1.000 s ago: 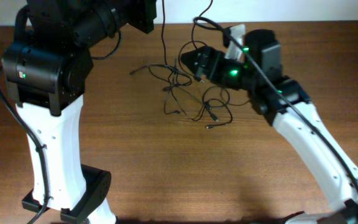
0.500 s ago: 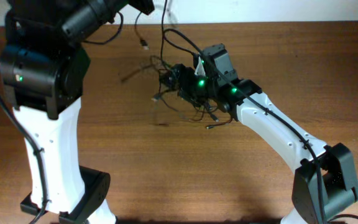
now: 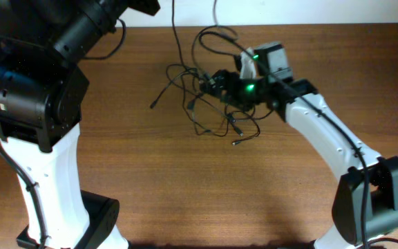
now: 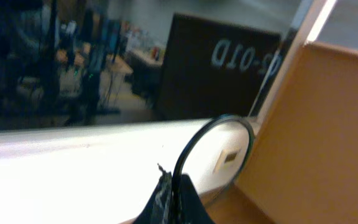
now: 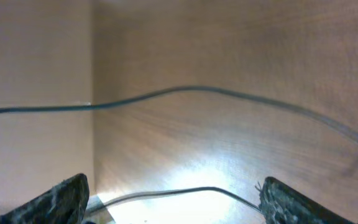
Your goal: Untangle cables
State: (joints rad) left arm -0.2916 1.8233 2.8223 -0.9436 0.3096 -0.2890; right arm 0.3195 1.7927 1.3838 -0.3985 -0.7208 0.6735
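Observation:
The cable my left gripper lifts (image 3: 176,29) goes into the tangle next to my open right gripper. Next, my right gripper moves back and takes hold where that cable enters (image 3: 186,66).
The cables (image 3: 216,111) are thin black cords lying in a loose tangle on the wooden table (image 3: 185,180), with small plug ends (image 3: 235,142) trailing out. One cord (image 3: 174,28) rises from the tangle to the top edge. In the left wrist view my left gripper (image 4: 174,190) is shut on a thin black cable (image 4: 191,143) that loops upward, held high off the table. My right gripper (image 3: 216,81) reaches into the tangle's upper right side. Its fingers (image 5: 67,198) stand wide apart, with one cord (image 5: 197,189) running between them and another cord (image 5: 185,91) lying farther off.
The left arm's big black and white body (image 3: 40,117) fills the left side of the overhead view. The right arm (image 3: 330,138) stretches in from the lower right. A pale wall (image 3: 309,10) borders the table's far edge.
The right gripper has come down. The left arm has shifted up and left, and the tangle has spread out, one end trailing left.

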